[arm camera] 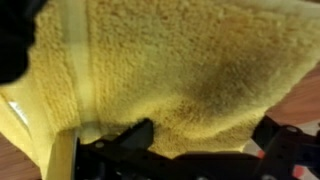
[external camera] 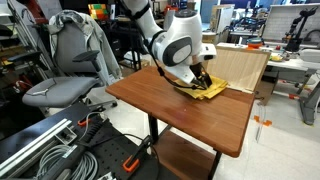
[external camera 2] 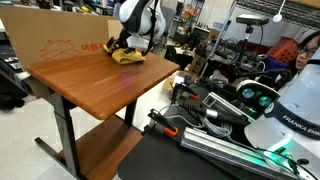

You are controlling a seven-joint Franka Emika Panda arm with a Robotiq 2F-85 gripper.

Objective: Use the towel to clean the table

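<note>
The robot's gripper should pull the yellow towel back across the brown table top (external camera: 172, 103), because the towel sits in a bunch at the table's far edge (external camera: 222, 87) next to the cardboard box.
A yellow fluffy towel (external camera: 210, 89) lies bunched at the far corner of the brown wooden table (external camera: 165, 100), and shows in both exterior views (external camera 2: 128, 57). My gripper (external camera: 199, 79) is lowered straight onto it (external camera 2: 124, 47). In the wrist view the towel (arm camera: 180, 70) fills almost the whole picture. My two dark fingers stand wide apart at the bottom, with the gripper (arm camera: 210, 140) open and a bulge of towel between the fingers. The table top (external camera 2: 90, 80) in front of the towel is bare wood.
A large cardboard box (external camera 2: 50, 40) stands right behind the table (external camera: 240, 65). A grey office chair (external camera: 65, 75) is beside the table. Metal rails and cables (external camera: 60, 150) lie on a black platform beside the table. The white base of my own arm (external camera 2: 290, 110) stands nearby.
</note>
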